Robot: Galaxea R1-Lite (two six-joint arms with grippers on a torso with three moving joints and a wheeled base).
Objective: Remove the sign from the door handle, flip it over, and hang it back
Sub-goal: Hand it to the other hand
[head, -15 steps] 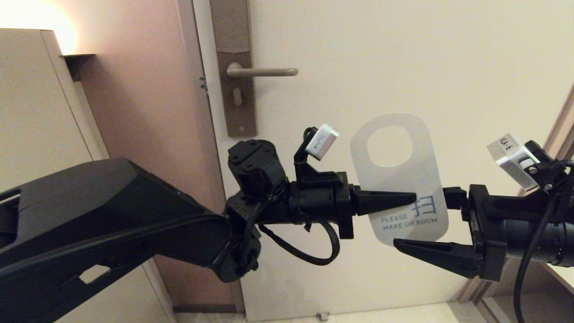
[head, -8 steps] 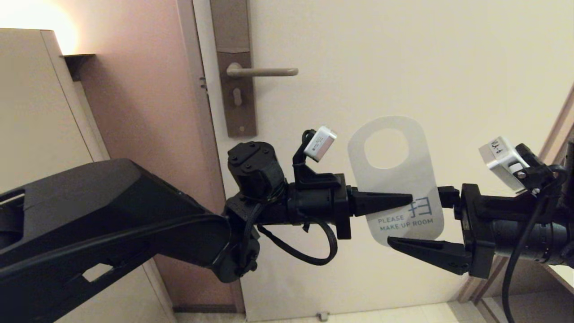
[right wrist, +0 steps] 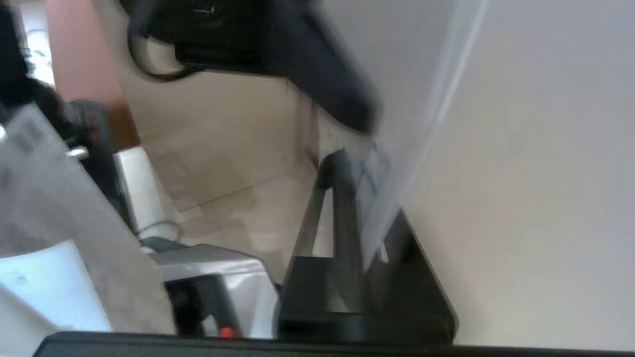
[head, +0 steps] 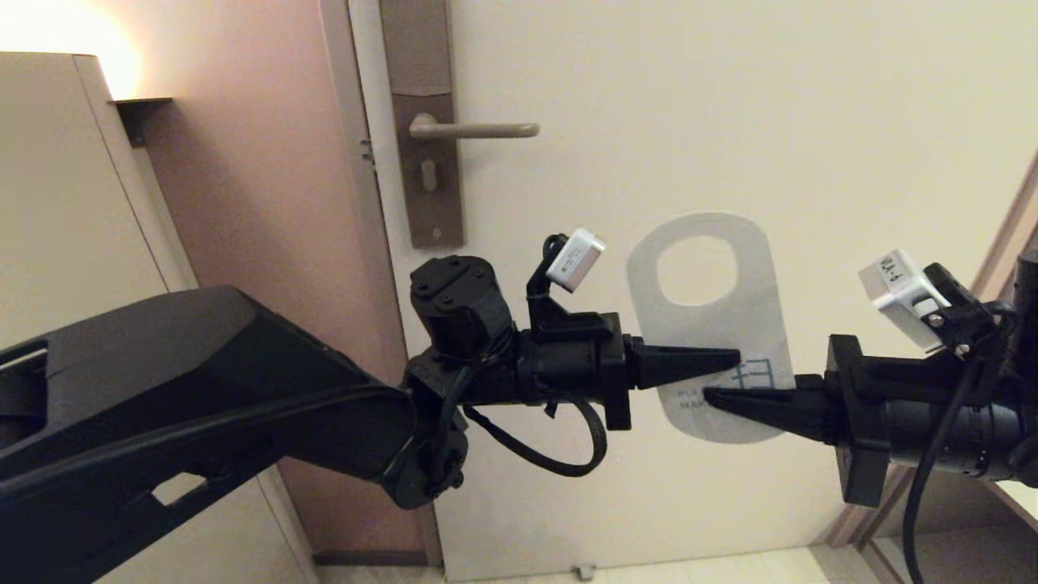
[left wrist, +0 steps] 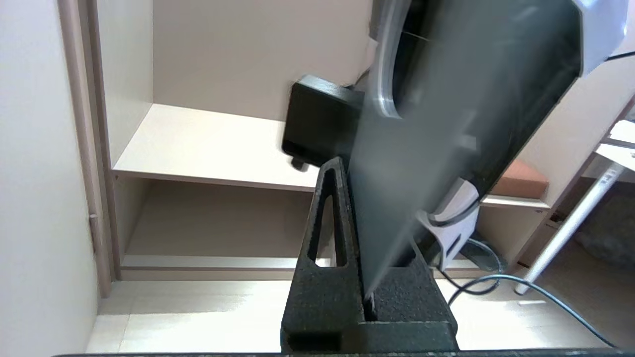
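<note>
Next, I open my left gripper, clamped on the sign's middle [head: 718, 327], and clear the way to the door handle [head: 477, 130], as my right gripper holds the sign's lower part.
The sign [head: 730, 332] shows its white side with teal text and is held upright in front of the door, below and right of the door handle [head: 486, 129]. My left gripper [head: 734, 359] comes in from the left and is shut on the sign's middle. My right gripper [head: 709, 397] comes in from the right and is shut on the sign's lower part, covering most of the text. The oval hole is at the top and free. In the left wrist view the sign's dark side [left wrist: 446, 124] stands between the fingers. In the right wrist view its pale side [right wrist: 421, 74] does.
The handle sits on a tall brown backplate [head: 422, 162] at the cream door's [head: 730, 105] left edge. A pink wall [head: 259, 203] and a beige cabinet [head: 65, 203] are to the left. A wooden frame [head: 1014, 235] is at the right.
My right gripper's fingers, spread apart above and below the sign's edge before, have closed on its lower part. The sign and both grippers drifted slightly left.
</note>
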